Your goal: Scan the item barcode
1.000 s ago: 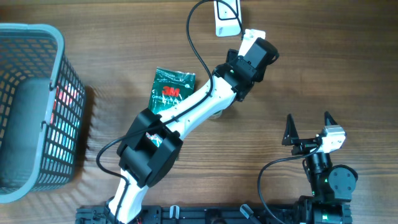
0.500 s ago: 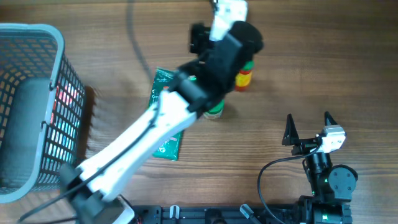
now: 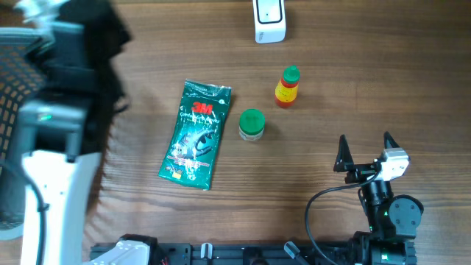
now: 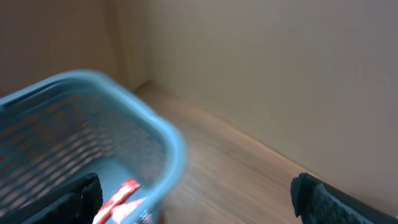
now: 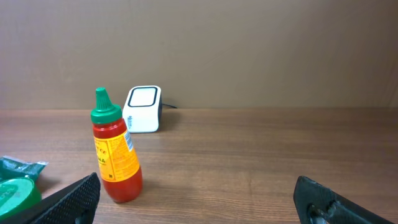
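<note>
I can see the red-and-white packet (image 4: 126,209) lying uncovered in the grey basket, so my open left gripper goes on reaching past the basket's rim (image 4: 138,107) until its fingers are on both sides of the packet.
The white barcode scanner (image 3: 269,22) stands at the back edge, also visible as the scanner (image 5: 143,109) in the right wrist view. Three items lie mid-table: a green 3M packet (image 3: 197,134), a green-lidded jar (image 3: 252,124) and a red sauce bottle (image 3: 288,87) with a green cap. My left arm (image 3: 55,147) is blurred at the far left over the grey basket (image 3: 15,59). The left gripper (image 4: 199,202) is open and empty above the basket rim (image 4: 155,130). My right gripper (image 3: 365,151) is open and empty at the front right, facing the bottle (image 5: 115,152).
A red-and-white packet (image 4: 118,199) lies inside the basket. The jar lid (image 5: 15,193) and a corner of the packet (image 5: 18,167) show at the left edge of the right wrist view. A black cable runs from the scanner off the back edge.
My left arm has swung from the scanner at the back across to the basket at the far left, uncovering the bottle and jar. The right arm has not moved.
</note>
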You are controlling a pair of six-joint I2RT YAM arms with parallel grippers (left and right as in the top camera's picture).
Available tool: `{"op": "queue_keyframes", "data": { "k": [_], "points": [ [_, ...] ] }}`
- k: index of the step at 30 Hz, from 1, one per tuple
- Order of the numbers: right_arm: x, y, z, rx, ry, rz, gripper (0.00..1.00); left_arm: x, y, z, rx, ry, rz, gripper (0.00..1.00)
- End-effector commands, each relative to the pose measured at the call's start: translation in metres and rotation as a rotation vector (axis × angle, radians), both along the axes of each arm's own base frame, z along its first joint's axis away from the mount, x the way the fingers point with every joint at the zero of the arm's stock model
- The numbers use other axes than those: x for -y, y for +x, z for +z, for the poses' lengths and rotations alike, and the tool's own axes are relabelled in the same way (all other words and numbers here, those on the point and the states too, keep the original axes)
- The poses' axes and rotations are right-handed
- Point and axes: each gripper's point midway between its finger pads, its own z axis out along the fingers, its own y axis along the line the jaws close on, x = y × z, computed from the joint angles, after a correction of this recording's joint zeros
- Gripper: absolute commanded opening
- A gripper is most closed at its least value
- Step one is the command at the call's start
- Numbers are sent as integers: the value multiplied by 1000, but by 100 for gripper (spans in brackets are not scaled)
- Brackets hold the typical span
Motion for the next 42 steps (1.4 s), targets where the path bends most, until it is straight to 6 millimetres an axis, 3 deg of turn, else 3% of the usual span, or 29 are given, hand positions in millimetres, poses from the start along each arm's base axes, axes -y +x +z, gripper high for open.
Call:
{"op": "queue_keyframes", "data": {
  "k": [1,5,8,12,15,21,25,32,35,39,42],
  "points": [
    [1,0,2,8,-10,-5,100,-49,-5,-26,26,-303,58,100],
    [1,0,1,8,-10,-5,100,-117,-17,-72,-33,-505,163,100],
    [1,0,2,8,-10,-5,100,-148,-25,-122,-111,-607,242,99],
    [0,0,1,8,-10,-5,100,-164,-22,-198,-233,-694,291,99],
    [0,0,2,8,-10,-5,100,-171,-13,-245,-278,-717,301,99],
    [1,0,2,8,-10,-5,100,-178,6,-308,-387,-733,244,99],
    [0,0,2,8,-10,-5,100,-165,25,-336,-406,-796,119,99],
    [0,0,2,8,-10,-5,100,-159,23,-387,-503,-858,137,95],
    [1,0,2,8,-10,-5,100,-157,21,-398,-524,-871,142,84],
    [0,0,1,8,-10,-5,100,-156,20,-402,-534,-878,144,62],
    [1,0,1,8,-10,-5,100,-156,19,-403,-541,-873,136,57]
  ]
}}
